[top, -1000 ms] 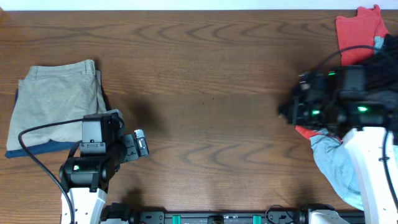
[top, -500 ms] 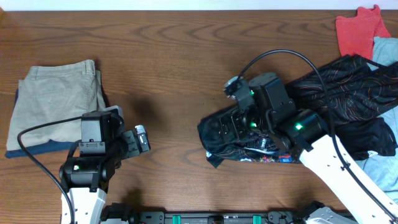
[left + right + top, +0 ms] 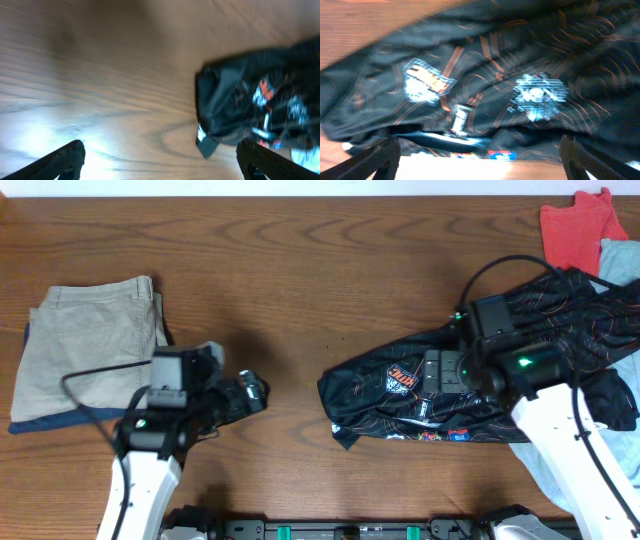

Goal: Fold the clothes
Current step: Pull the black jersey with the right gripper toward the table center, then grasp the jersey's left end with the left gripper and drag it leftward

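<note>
The jersey is crumpled, and its end lies over the light blue cloth. I should move the jersey onto the open wood [image 3: 285, 340] and spread it out with my left gripper before I fold it.
The clothes, a black jersey [image 3: 400, 395] with thin orange lines and white-and-orange logos, lie crumpled on the wooden table right of centre. My right gripper [image 3: 432, 373] hovers over the jersey's middle. In the right wrist view the jersey [image 3: 485, 85] fills the frame, and the gripper [image 3: 480, 162] stands open with nothing between its fingers. My left gripper [image 3: 250, 393] is over bare wood to the left of the jersey, apart from it. In the left wrist view it [image 3: 160, 165] is open and empty, with the jersey's left end [image 3: 250, 95] ahead on the right.
Folded tan trousers [image 3: 90, 345] lie at the left on a blue layer. A red garment [image 3: 578, 230] sits at the back right corner, and light blue cloth [image 3: 545, 465] lies under the right arm. Bare wood [image 3: 300, 290] separates the two arms.
The right arm dragged the jersey out of the pile at the right onto the middle of the table, then drew back to the right over it. The left gripper moved right.
</note>
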Robot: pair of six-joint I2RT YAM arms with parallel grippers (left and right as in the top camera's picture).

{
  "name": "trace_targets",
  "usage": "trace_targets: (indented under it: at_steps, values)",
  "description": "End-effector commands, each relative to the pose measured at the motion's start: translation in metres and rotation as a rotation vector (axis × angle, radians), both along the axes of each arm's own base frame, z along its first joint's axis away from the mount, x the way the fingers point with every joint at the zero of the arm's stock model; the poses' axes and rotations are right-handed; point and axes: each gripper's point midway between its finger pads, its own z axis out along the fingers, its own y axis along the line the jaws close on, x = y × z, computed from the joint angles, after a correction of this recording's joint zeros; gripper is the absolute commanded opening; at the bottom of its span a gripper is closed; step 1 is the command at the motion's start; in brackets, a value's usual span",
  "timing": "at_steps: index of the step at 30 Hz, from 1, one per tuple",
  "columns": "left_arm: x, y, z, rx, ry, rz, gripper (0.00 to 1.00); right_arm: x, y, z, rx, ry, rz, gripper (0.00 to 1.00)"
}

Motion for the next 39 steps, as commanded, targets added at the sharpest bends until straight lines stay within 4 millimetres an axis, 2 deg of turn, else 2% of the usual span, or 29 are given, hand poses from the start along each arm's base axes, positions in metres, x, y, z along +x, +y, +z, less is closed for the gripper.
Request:
trace_targets:
  at_steps: [1,12,17,19,20,21,22,23,24,27,29,31,34,36,37,38,39]
  values:
    - [-0.002,-0.029,-0.012,-0.042,0.065,-0.09,0.98,-0.003,-0.022,0.0,-0.027,0.017,-0.079,0.99]
    - [0.008,-0.117,-0.073,-0.027,0.086,-0.372,0.99,-0.021,-0.056,-0.006,-0.043,0.104,-0.197,0.99]
    - [0.017,-0.144,-0.099,-0.055,0.096,-0.372,0.88,-0.023,-0.059,-0.006,-0.044,0.113,-0.208,0.99]
    - [0.019,-0.154,-0.107,-0.067,0.09,-0.375,0.77,-0.023,-0.059,-0.006,-0.044,0.113,-0.208,0.99]
    - [0.02,-0.158,-0.109,-0.069,0.084,-0.383,0.65,-0.023,-0.059,-0.006,-0.043,0.113,-0.209,0.99]
    - [0.021,-0.162,-0.111,-0.072,0.074,-0.392,0.5,-0.023,-0.059,-0.006,-0.044,0.113,-0.208,0.99]
    - [0.023,-0.164,-0.112,-0.076,0.063,-0.397,0.26,-0.023,-0.059,-0.006,-0.044,0.113,-0.209,0.99]
    - [0.025,-0.165,-0.112,-0.075,0.054,-0.395,0.11,-0.023,-0.059,-0.006,-0.043,0.113,-0.209,0.99]
    - [0.03,-0.163,-0.111,-0.066,0.035,-0.392,0.06,-0.023,-0.059,-0.006,-0.044,0.113,-0.209,0.99]
    - [0.056,-0.146,-0.096,-0.003,-0.049,-0.37,0.06,-0.023,-0.059,-0.006,-0.044,0.112,-0.209,0.99]
    - [0.089,-0.115,-0.074,0.09,-0.117,-0.293,0.06,-0.023,-0.059,-0.006,-0.044,0.112,-0.209,0.99]
    - [0.122,-0.08,-0.043,0.167,-0.18,-0.191,0.06,-0.023,-0.059,-0.006,-0.043,0.112,-0.209,0.99]
    - [0.173,-0.022,0.022,0.209,-0.29,-0.027,0.06,-0.022,-0.059,-0.006,-0.043,0.111,-0.209,0.99]
    - [0.196,0.016,0.059,0.212,-0.338,0.078,0.06,-0.022,-0.059,-0.006,-0.043,0.111,-0.209,0.99]
    - [0.202,0.033,0.07,0.211,-0.346,0.123,0.17,-0.022,-0.059,-0.006,-0.043,0.111,-0.209,0.99]
    - [0.206,0.046,0.079,0.2,-0.355,0.151,0.5,-0.022,-0.059,-0.006,-0.043,0.111,-0.209,0.99]
    - [0.207,0.054,0.084,0.176,-0.356,0.16,0.77,-0.022,-0.059,-0.006,-0.043,0.111,-0.209,0.99]
